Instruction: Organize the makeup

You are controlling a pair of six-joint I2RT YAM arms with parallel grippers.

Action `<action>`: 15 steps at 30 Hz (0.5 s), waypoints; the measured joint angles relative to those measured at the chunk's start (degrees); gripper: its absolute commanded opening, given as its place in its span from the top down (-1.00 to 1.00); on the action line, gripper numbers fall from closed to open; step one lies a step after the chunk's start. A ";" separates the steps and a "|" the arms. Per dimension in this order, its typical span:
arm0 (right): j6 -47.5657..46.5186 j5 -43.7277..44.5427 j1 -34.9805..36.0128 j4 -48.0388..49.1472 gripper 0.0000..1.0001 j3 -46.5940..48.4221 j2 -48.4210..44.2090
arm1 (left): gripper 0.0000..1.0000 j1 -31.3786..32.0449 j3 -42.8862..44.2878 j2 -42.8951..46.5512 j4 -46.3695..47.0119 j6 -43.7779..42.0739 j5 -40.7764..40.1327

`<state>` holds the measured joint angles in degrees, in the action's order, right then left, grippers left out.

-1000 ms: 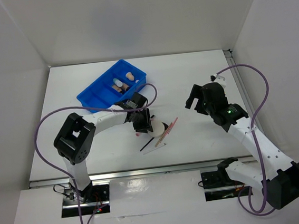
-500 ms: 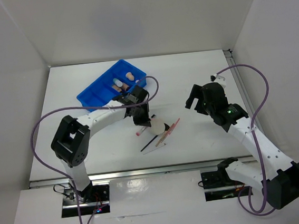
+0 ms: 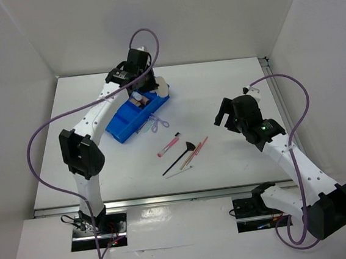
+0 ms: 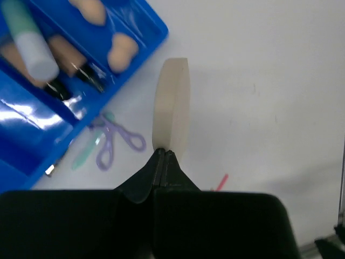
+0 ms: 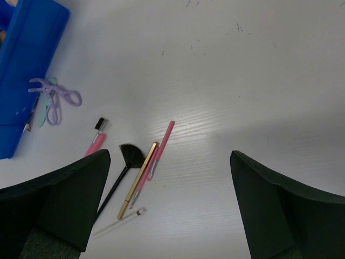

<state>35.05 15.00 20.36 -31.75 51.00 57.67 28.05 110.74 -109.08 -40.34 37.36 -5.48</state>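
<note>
The round cream compact [image 3: 163, 87] is clear above the blue bin's side. My left gripper keeps carrying it inward until it hangs over the beige sponges [image 4: 123, 52], then releases it.
My left gripper [image 3: 151, 85] is shut on the rim of the round cream compact [image 3: 162, 86] and holds it edge-on above the right end of the blue divided bin [image 3: 118, 123]. In the left wrist view the compact [image 4: 171, 102] stands just past my shut fingertips [image 4: 163, 155]. The bin [image 4: 32, 135] holds a pale tube [image 4: 33, 46], beige sponges [image 4: 122, 49] and two small brown bottles with black caps. My right gripper [image 3: 228, 113] is open and empty, right of a pile with a black fan brush [image 5: 129, 155], pink pencils [image 5: 161, 143] and a gold pencil [image 5: 137, 181].
Small purple scissors and a separate green tool [image 4: 108, 143] lie on the table beside the bin's near edge, also in the right wrist view [image 5: 53, 100]. A pink spoolie brush [image 5: 96, 140] and a thin white pencil [image 5: 118, 220] lie by the pile. White walls enclose the table.
My left arm has lifted the cream compact off the pile at the table's middle and swung it back to the bin's far right end. The right arm has not moved.
</note>
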 measured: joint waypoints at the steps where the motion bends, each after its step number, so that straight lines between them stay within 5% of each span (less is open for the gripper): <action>1: -0.07 0.20 0.00 0.00 -1.00 0.00 0.39 | 1.00 -1.14 3.13 -2.21 -0.37 -0.04 -0.26; 6: -0.57 0.94 0.00 0.00 -1.00 0.46 3.41 | 1.00 -6.75 15.06 -12.74 -0.50 0.04 0.44; 15: -1.66 2.03 0.00 0.26 -1.00 1.73 8.92 | 1.00 -14.84 18.01 -21.70 2.14 1.25 7.54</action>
<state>33.39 17.04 20.36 -31.48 52.73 66.59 13.21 128.75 -130.78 -38.20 38.61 2.07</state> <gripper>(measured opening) 0.999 0.028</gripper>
